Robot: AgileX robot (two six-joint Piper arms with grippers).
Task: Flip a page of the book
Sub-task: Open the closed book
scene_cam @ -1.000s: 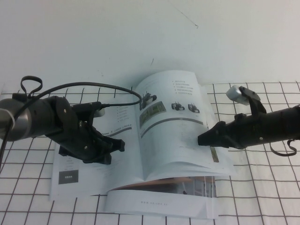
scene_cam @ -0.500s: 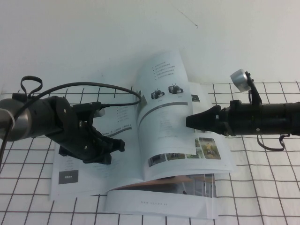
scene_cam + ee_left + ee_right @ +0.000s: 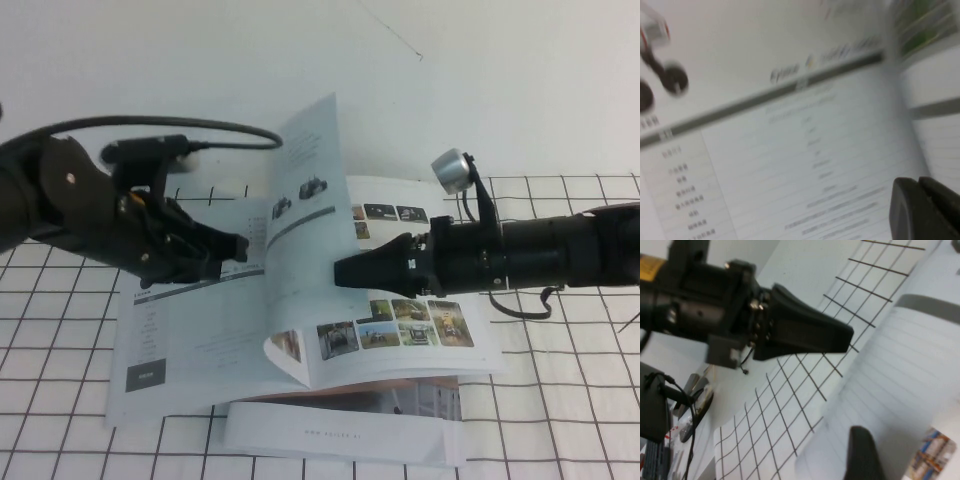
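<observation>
The standing page [image 3: 308, 205] is leaning past the book's spine. My right gripper should move back, and my left gripper should push the page down flat over the leaf [image 3: 195, 335] below.
The book [image 3: 200, 340] lies open on the gridded table. Its page [image 3: 310, 160] stands almost upright over the spine and curls to the left; it shows small robot photos and a grey bar. My right gripper [image 3: 340, 271] is open, its tip against the right face of the page, low down. One of its fingers [image 3: 862, 455] shows in the right wrist view in front of the page [image 3: 910, 370]. My left gripper [image 3: 240, 246] is shut and empty, raised above the book's left page. The left wrist view shows its fingertips [image 3: 919, 200] over blurred print [image 3: 805, 125].
A plain white booklet [image 3: 340, 435] lies under the book's front edge. The uncovered right-hand leaf shows a grid of colour photos [image 3: 400, 325]. The left arm's black cable [image 3: 200, 127] arches above it. A white wall rises behind the gridded mat [image 3: 560, 400].
My right gripper has moved left, sweeping the page up from the right side to near upright. My left gripper has lifted straight up off the left page.
</observation>
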